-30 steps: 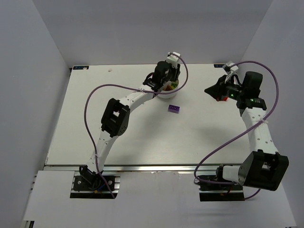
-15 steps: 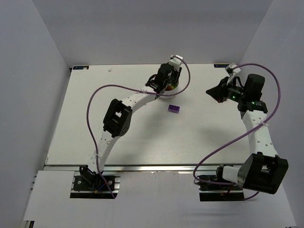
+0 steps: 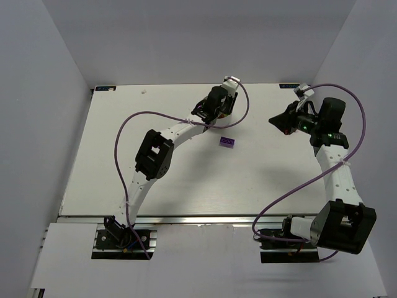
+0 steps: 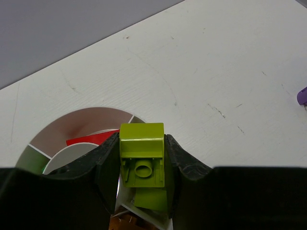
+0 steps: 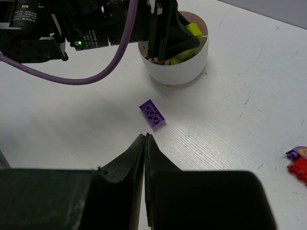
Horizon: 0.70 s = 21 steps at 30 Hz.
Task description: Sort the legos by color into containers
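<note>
The purple piece [image 5: 300,151] is attached to the red lego [image 5: 299,167], so the robot's right gripper should bring the two to its left gripper to be pulled apart before sorting.
My left gripper [image 4: 142,165] is shut on a yellow-green lego [image 4: 142,158], hollow underside toward the camera, held just above the white dish [image 5: 175,67]. Inside the dish, a red lego [image 4: 91,139] lies in one wedge and more yellow-green pieces [image 5: 183,56] in another. A purple lego [image 5: 152,113] lies hollow underside up on the table near the dish, also in the top view [image 3: 227,142]. My right gripper [image 5: 145,136] hovers shut and empty, short of that purple lego. At the right edge lie a red lego [image 5: 298,168] and a purple piece [image 5: 297,152].
The left arm [image 3: 155,152] curves across the table's left-middle with its purple cable [image 3: 124,130] looping above it. Grey walls close in the table on three sides. The dish stands near the back edge of the white table [image 3: 186,180].
The left gripper has lowered slightly over the dish, still gripping the yellow-green lego. The right gripper has barely moved and stays shut.
</note>
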Available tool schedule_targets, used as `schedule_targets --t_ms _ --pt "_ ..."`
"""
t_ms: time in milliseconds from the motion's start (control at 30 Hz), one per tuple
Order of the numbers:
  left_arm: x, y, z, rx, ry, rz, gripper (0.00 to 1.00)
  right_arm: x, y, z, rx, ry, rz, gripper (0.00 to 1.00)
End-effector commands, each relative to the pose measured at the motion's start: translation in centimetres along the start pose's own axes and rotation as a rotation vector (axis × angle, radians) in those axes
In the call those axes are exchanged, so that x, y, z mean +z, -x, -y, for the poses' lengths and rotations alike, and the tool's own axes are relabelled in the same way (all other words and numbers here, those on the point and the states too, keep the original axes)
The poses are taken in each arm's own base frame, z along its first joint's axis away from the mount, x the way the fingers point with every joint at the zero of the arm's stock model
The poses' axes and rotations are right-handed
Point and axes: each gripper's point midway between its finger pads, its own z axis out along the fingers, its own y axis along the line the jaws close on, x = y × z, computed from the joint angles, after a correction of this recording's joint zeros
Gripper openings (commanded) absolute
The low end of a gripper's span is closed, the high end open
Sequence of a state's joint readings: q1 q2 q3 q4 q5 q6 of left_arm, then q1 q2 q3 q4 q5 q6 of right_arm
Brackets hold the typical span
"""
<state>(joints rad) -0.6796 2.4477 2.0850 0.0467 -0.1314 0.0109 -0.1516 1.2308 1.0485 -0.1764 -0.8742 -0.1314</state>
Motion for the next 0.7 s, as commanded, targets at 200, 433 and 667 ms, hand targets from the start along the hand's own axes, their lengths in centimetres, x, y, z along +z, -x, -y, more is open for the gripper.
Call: schedule_targets --t_ms 200,433,667 --pt "-2.3 5.1 -0.7 -0.009 0.044 0.068 0.53 -0.5 1.0 -0.4 -0.045 0.006 0.032 0.15" --pt "-2.9 6.5 -0.3 -0.044 0.034 0.093 0.64 -0.5 0.1 -0.2 -0.042 -0.010 0.009 0.29" --pt "-4.9 11.1 -0.7 -0.106 0.043 0.185 0.53 -0.8 -0.6 1.2 -0.019 -0.094 -0.029 0.32"
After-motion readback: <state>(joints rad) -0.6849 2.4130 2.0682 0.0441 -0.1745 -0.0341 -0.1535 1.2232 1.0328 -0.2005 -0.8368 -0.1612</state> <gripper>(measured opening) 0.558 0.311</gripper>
